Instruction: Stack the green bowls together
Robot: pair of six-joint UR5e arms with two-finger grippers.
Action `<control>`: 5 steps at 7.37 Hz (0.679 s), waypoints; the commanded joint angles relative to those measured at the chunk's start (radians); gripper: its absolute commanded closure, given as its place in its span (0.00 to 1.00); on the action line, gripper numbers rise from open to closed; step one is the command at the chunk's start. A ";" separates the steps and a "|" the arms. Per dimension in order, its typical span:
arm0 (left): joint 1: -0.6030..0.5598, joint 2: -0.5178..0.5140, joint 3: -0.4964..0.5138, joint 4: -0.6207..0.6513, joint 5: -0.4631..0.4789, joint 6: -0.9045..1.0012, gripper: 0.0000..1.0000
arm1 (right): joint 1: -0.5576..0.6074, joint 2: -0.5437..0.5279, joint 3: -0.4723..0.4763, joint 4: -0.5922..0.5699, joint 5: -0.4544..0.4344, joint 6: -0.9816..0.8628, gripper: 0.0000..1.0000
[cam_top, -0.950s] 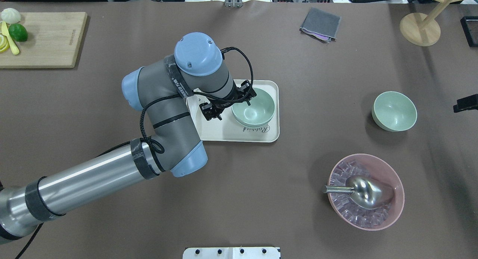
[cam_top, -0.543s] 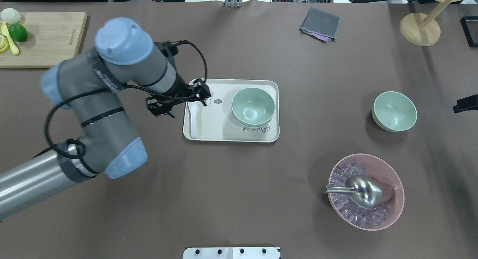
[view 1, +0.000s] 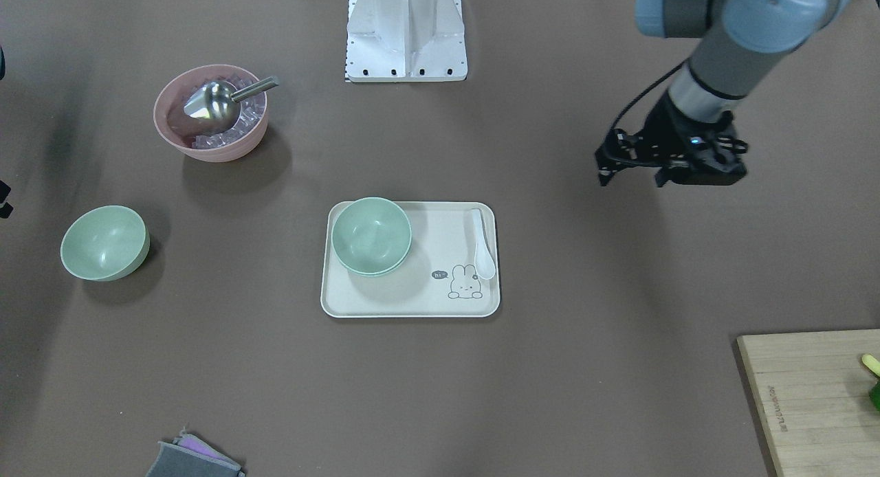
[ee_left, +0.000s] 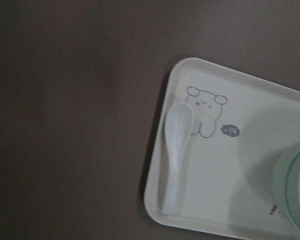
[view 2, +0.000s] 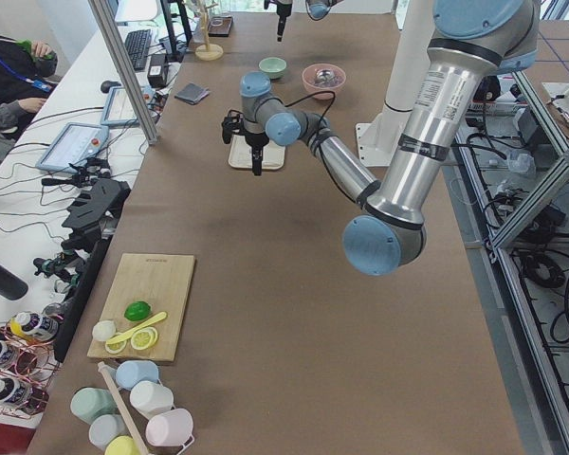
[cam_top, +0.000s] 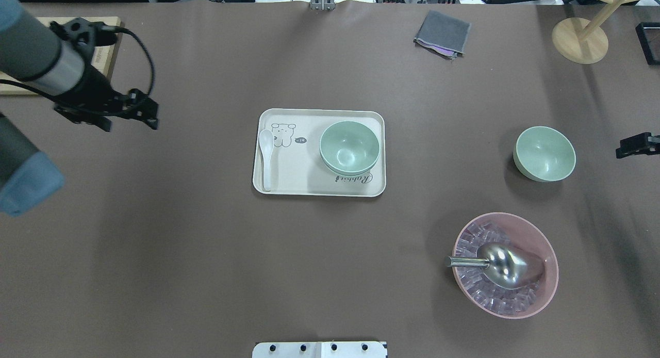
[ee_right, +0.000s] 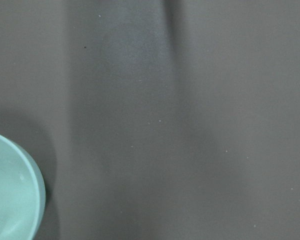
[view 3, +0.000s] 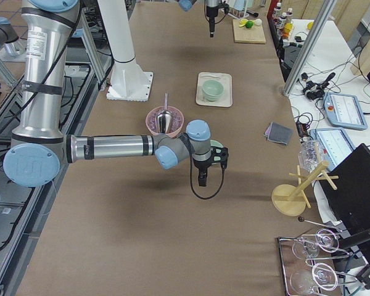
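Note:
My gripper will lower the lone green bowl [view 1: 104,243], and the bowl will go deep into the stack, because the nested green bowls' rims [view 1: 377,271] are close together.
Two green bowls [cam_top: 349,147] sit nested together on the right side of the cream tray [cam_top: 309,185]; they also show in the front view [view 1: 371,235]. A third green bowl [cam_top: 544,153] stands alone on the table at the right. My left gripper [cam_top: 131,125] is open and empty, above the table far left of the tray. Only a dark part of my right gripper [cam_top: 637,145] shows at the right edge, just right of the lone bowl; it is open. The right wrist view catches that bowl's rim [ee_right: 10,200].
A white spoon [cam_top: 265,151] lies on the tray's left side. A pink bowl [cam_top: 541,291] with ice cubes and a metal scoop stands front right. A grey cloth [cam_top: 442,34], a wooden stand [cam_top: 580,39] and a cutting board [view 1: 811,401] lie at the table's edges.
My left gripper left the bowl stack on the tray and drew far back to the left. The right gripper edged slightly inward at the right edge.

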 commanded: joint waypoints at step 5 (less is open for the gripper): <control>-0.220 0.192 -0.008 -0.005 -0.071 0.406 0.02 | -0.143 0.158 -0.080 -0.003 -0.051 0.126 0.35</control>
